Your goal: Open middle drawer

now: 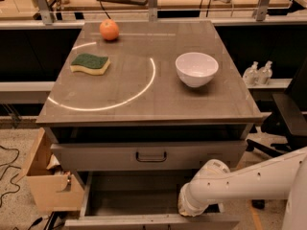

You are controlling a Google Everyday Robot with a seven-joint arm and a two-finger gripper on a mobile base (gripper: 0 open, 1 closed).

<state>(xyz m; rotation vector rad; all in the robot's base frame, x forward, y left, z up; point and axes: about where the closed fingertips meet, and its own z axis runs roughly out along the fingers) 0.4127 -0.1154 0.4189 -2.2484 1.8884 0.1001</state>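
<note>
My gripper is just behind the middle drawer's front panel (120, 222), so it should go on pulling the drawer out until the grey tray (132, 201) is wide open, and then let go.
The middle drawer (129, 198) is the low, wide grey one at the bottom of the view. It stands pulled out, showing its dark grey tray, with its low front panel (144, 223) at the frame's lower edge. Its handle only just shows at the frame's lower edge. My white arm (249, 181) reaches in from the right. My gripper (186, 210) is at the arm's end, low over the right front part of this drawer, just behind the front panel, mostly hidden by the wrist.
Above it is a taller-fronted grey drawer (96, 155) with a bigger handle (151, 155). The tabletop (144, 104) holds an orange (109, 30), a green-and-yellow sponge (90, 63) and a white bowl (196, 69). An open cardboard box (45, 183) stands at the left, a black chair (288, 119) at the right.
</note>
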